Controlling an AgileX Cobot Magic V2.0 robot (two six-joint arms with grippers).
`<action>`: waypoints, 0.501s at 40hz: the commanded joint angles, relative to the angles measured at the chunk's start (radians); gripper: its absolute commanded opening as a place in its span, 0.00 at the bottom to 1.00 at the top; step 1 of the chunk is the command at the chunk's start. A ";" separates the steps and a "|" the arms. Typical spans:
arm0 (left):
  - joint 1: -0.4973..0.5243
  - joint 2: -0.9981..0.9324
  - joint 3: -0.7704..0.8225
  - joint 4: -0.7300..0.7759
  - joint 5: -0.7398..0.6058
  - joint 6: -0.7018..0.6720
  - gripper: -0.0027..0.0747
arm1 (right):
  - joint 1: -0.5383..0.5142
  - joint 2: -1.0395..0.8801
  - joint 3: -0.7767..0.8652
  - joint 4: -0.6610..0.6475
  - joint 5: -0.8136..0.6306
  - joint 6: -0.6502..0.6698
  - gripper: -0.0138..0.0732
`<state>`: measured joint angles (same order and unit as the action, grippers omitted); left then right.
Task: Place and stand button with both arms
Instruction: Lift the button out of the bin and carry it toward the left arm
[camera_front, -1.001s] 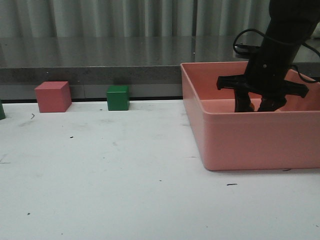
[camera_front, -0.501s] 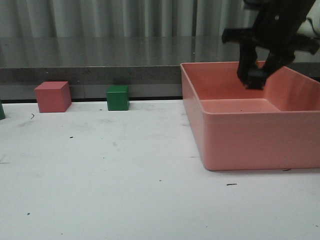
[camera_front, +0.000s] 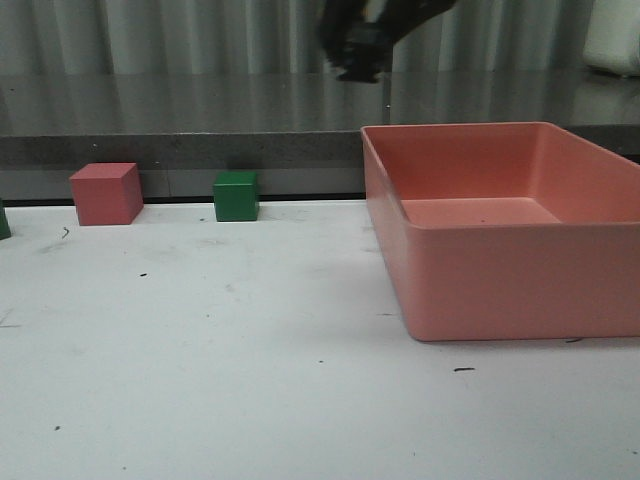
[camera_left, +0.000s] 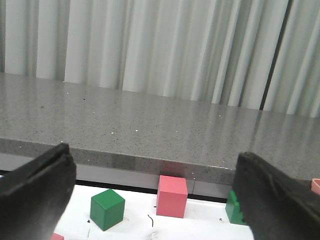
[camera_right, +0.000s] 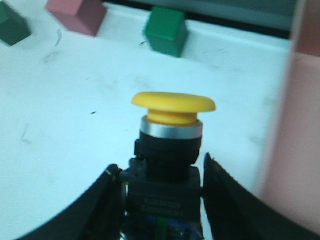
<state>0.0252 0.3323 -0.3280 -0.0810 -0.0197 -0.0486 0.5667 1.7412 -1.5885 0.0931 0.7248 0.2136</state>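
The button's dark base (camera_right: 162, 196) is in my right gripper and the white space before the cubes (camera_front: 195, 318) is free, so my right gripper should go on moving down until the button rests there.
My right gripper (camera_right: 161, 171) is shut on the button (camera_right: 173, 106), gripping its dark boxy base between both fingers; the yellow cap points away from the wrist. In the front view the right gripper (camera_front: 358, 42) is a dark blur high up, above and left of the pink bin (camera_front: 500, 275), and the button cannot be made out there. My left gripper (camera_left: 152, 156) is open and empty, high over the table and facing the cubes at the back. It is out of the front view.
A pink cube (camera_front: 105, 193) and a green cube (camera_front: 236, 195) stand along the table's back edge under a grey counter ledge (camera_front: 200, 150). Another green block (camera_front: 3, 220) sits at the far left. The pink bin fills the right side.
My right gripper has risen out of the pink bin with the button and swung left and up, from inside the bin to high above the bin's left side.
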 joint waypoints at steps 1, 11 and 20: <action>0.000 0.014 -0.036 -0.007 -0.077 -0.002 0.83 | 0.089 0.022 -0.074 0.037 -0.072 0.000 0.36; 0.000 0.014 -0.036 -0.007 -0.077 -0.002 0.83 | 0.194 0.282 -0.314 0.059 0.003 0.023 0.36; 0.000 0.014 -0.036 -0.007 -0.077 -0.002 0.83 | 0.162 0.421 -0.384 0.051 0.061 0.246 0.36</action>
<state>0.0252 0.3323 -0.3280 -0.0818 -0.0183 -0.0486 0.7483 2.1983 -1.9290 0.1474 0.7980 0.3664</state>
